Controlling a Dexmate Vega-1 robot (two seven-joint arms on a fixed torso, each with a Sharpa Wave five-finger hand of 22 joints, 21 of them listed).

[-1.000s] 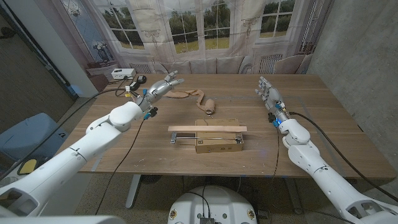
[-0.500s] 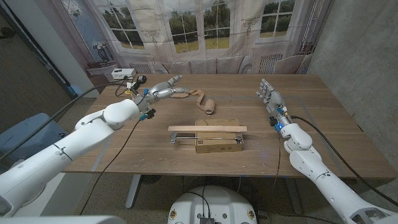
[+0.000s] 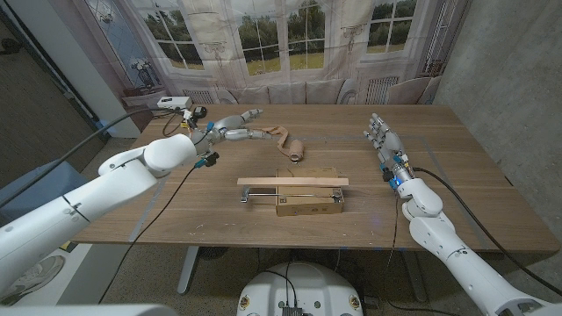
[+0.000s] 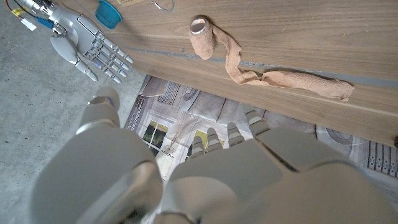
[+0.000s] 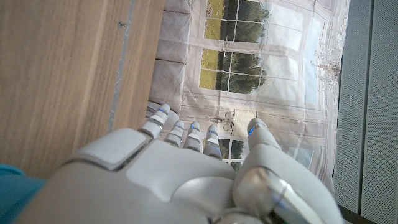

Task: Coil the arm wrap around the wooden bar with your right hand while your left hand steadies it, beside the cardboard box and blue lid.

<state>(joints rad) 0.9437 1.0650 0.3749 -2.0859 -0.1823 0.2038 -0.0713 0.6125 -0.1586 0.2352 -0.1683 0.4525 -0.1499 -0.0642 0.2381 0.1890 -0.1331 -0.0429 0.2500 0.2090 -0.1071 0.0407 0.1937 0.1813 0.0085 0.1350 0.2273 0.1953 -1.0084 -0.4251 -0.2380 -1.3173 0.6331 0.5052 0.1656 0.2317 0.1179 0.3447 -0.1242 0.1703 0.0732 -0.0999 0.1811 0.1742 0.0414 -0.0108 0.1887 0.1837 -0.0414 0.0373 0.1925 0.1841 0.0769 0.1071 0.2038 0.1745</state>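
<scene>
The metal fittings' rod [image 3: 290, 195] lies close along the wooden bar [image 3: 292, 182]. The metal fittings will come up with the bar and hang below it when I lift it.
The tan arm wrap [image 3: 279, 136] lies on the table behind the box, with its rolled end [image 3: 297, 154] nearer the box and a loose tail [image 4: 292, 81] running toward my left hand. The wooden bar [image 3: 292, 182] lies across the cardboard box [image 3: 307, 203] at the table's middle. My left hand [image 3: 233, 118] hovers open at the far left, its fingers stretched toward the tail's end without touching it. My right hand [image 3: 379, 133] stands open at the right, fingers straight, well away from the bar. The blue lid [image 4: 111, 12] sits near that hand [image 4: 93, 46].
Metal fittings [image 3: 247, 195] stick out beside the box under the bar. A white device [image 3: 171, 103] and cables lie at the far left corner. The wooden table [image 3: 457, 167] shows bare wood to the right and along the front edge.
My left hand has swung rightward along the table's far side, its fingers straightening toward the wrap's tail. The right arm has drifted slightly nearer. Wrap, bar and box have not moved.
</scene>
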